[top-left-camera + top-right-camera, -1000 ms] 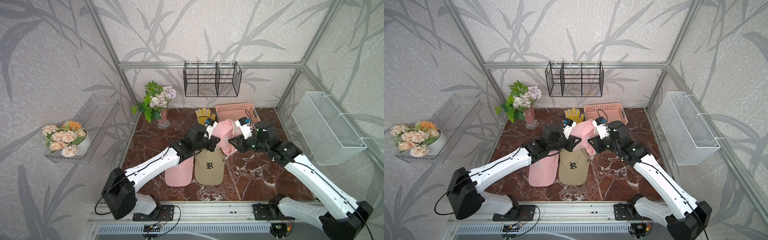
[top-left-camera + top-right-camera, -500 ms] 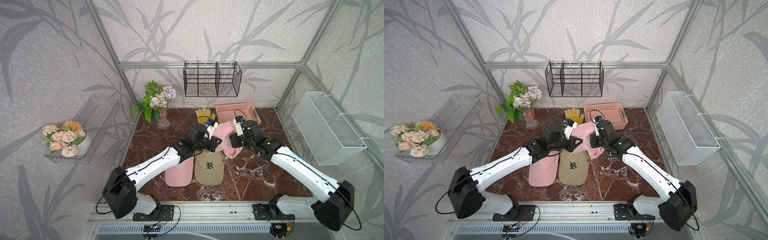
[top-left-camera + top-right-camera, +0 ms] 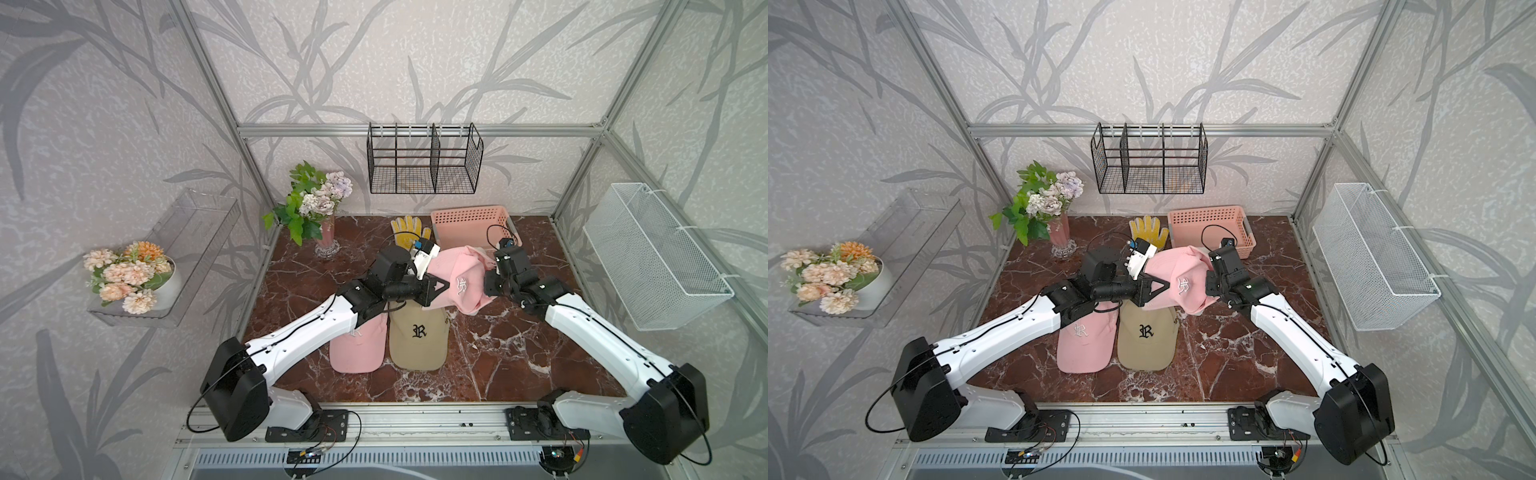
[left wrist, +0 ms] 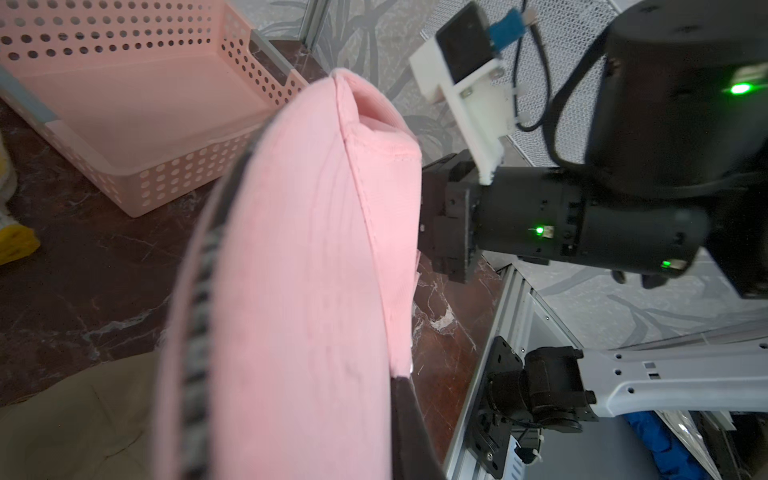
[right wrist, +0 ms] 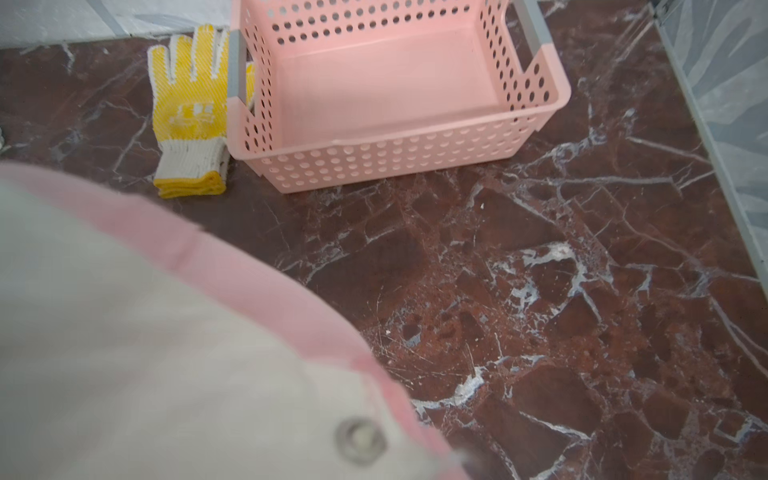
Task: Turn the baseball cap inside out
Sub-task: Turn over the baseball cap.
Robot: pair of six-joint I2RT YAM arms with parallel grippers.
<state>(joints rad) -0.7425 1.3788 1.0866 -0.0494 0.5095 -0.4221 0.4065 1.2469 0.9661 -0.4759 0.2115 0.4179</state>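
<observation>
The cap's top [image 3: 473,289] is bunching up against my right gripper. Next, my left gripper pulls the cap's brim [image 3: 440,270] back while my right gripper pulls clear, so that the cap's top can open.
A pink baseball cap [image 3: 457,276] [image 3: 1177,276] with a white letter hangs in the air between my two arms, above the table's middle. My left gripper [image 3: 434,287] [image 3: 1152,286] is shut on its left edge; in the left wrist view the cap [image 4: 299,291] fills the middle beside one black finger [image 4: 409,428]. My right gripper [image 3: 489,282] [image 3: 1209,286] is pushed into the cap's right side, its fingertips buried in the fabric. In the right wrist view the pale lining [image 5: 124,332] with an eyelet covers the jaws.
Under the held cap lie a second pink cap [image 3: 357,347] and a tan cap [image 3: 419,338]. At the back are a pink basket [image 3: 471,214], a yellow glove [image 3: 406,230] and a vase of flowers [image 3: 324,237]. A white mesh basket [image 3: 648,257] hangs on the right wall.
The right wrist has turned and shifted against the cap's right side, and the cap's fabric now spreads further right over that gripper. The left arm has held still.
</observation>
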